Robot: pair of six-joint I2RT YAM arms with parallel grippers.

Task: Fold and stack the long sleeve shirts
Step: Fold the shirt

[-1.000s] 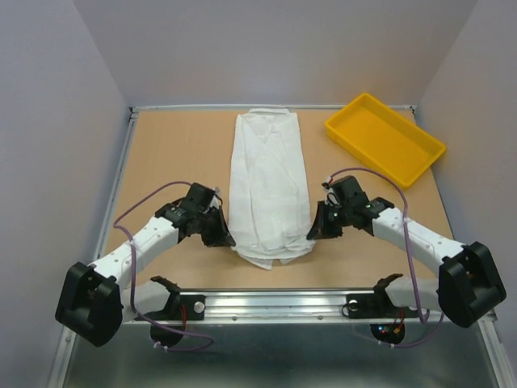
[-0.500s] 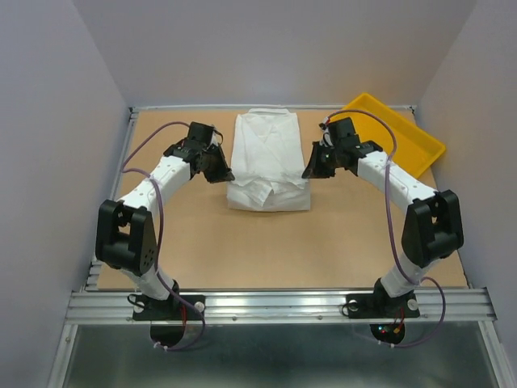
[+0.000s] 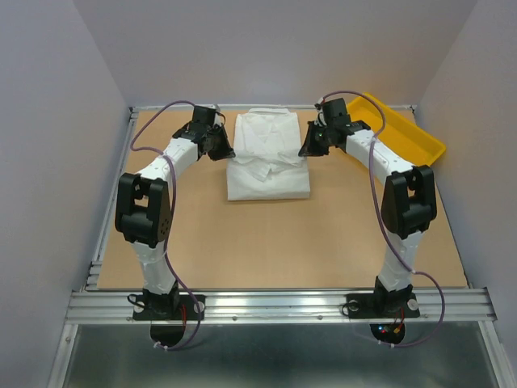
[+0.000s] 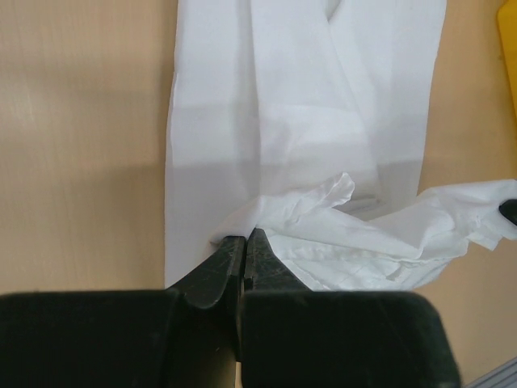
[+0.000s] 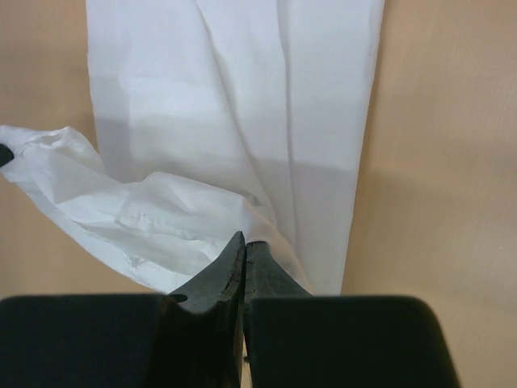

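Observation:
The lifted shoulder end (image 3: 268, 165) reaches across the shirt from side to side. My right gripper should keep lowering the shoulder's corner until it lies along the shirt's edge (image 3: 307, 173), then let go.
One white long sleeve shirt (image 3: 267, 166) lies at the far middle of the table, folded into a narrow strip and doubled over on itself. My left gripper (image 3: 226, 152) is at its left edge, level with the collar end. In the left wrist view that gripper (image 4: 245, 236) is shut on a pinch of the shirt (image 4: 299, 97) fabric. At the right edge my right gripper (image 3: 305, 150) mirrors it, and its wrist view shows the gripper (image 5: 245, 241) shut on the shirt (image 5: 242, 81) corner. The lifted shoulder end hangs crumpled between the two grippers.
A yellow tray (image 3: 432, 145) stands at the back right corner, just behind my right arm. The back wall runs close behind both grippers. A metal rail (image 3: 275, 303) borders the near side of the brown table (image 3: 266, 242).
Both grippers have carried the shirt's near shoulder end from the front of the table toward the far end, doubling the strip over itself. Both arms now reach out long.

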